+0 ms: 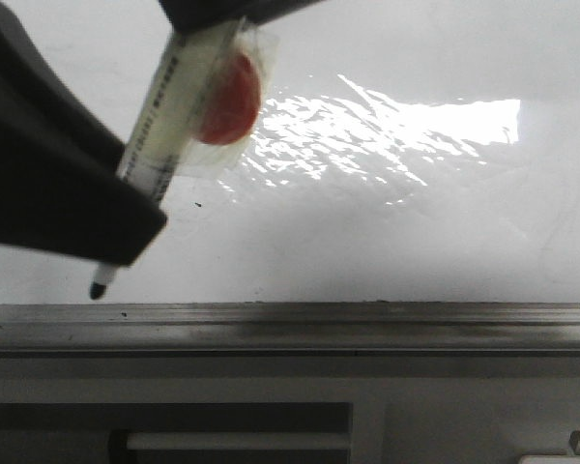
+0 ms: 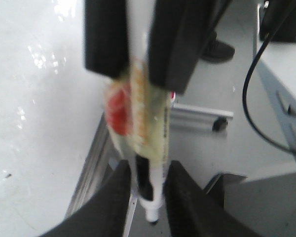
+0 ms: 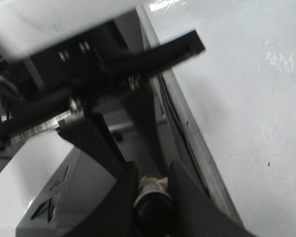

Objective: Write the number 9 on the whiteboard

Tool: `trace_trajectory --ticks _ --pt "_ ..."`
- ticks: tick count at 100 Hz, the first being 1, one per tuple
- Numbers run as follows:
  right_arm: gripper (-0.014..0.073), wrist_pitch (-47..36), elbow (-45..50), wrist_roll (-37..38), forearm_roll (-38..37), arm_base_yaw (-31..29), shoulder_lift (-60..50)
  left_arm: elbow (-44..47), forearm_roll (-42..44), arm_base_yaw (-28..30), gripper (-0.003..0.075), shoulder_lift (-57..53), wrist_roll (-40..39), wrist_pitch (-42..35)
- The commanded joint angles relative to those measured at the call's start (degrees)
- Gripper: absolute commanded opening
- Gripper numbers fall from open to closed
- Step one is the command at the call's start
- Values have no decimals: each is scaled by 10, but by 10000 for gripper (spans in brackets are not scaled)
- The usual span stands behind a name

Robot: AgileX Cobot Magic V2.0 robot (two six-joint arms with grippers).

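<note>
My right gripper should lift the marker clear and carry it to the glare patch (image 1: 343, 124), because it holds the marker's rear while my left gripper's fingers surround the marker's tip end (image 1: 102, 278).
The whiteboard (image 1: 416, 222) fills the front view, glossy white, with a grey metal rim (image 1: 367, 314) along its near edge. No number 9 shows on it. My left gripper (image 1: 140, 208) is shut on a white marker (image 1: 169, 116) wrapped in yellowish tape with a red patch. Its dark tip (image 1: 97, 288) hangs just above the board's near left part, close to the rim. In the left wrist view the marker (image 2: 155, 163) sits between the fingers of that gripper (image 2: 147, 197). My right gripper (image 3: 150, 197) is shut on the same marker's dark back end.
A bright glare patch (image 1: 387, 126) lies on the board's middle. A tiny dark speck (image 1: 197, 204) sits right of the marker. Below the rim runs a grey frame (image 1: 271, 367). A black cable (image 2: 251, 98) hangs beside the board in the left wrist view.
</note>
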Motion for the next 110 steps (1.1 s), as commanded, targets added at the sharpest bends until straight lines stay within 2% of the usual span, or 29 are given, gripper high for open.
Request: trace_trajectory --ticks 1,6,11,21,36,44,55,68,77,93,110 --pt "-60 91 -78 161 -151 3 -1 -24 -33 11 340 -51 -45 -40" --pt "-59 148 -127 236 -235 3 1 -24 -27 20 438 -77 -59 -40" --pt "-58 197 -176 283 -296 3 2 -24 -26 31 482 -106 -63 -40" --pt "-43 207 -245 350 -363 7 -4 -23 -25 58 467 -163 -63 -45" --pt "-37 32 -235 432 -491 35 -45 -4 -25 113 388 -219 -104 -77" --pt "-37 -67 -177 479 -571 48 -65 13 -26 142 321 -232 -123 -93" --pt "-37 -195 -69 504 -646 52 -81 34 -51 168 222 -235 -124 -94" --pt "-37 -336 34 507 -661 52 -87 47 -79 178 113 -235 -124 -93" --pt "-37 -401 74 507 -661 52 -87 50 -80 178 52 -235 -124 -92" --pt "-37 -415 77 507 -661 28 -91 50 -80 178 -19 -235 -124 -91" --pt "-37 -411 76 507 -659 -3 -112 50 -80 178 -20 -235 -124 -91"
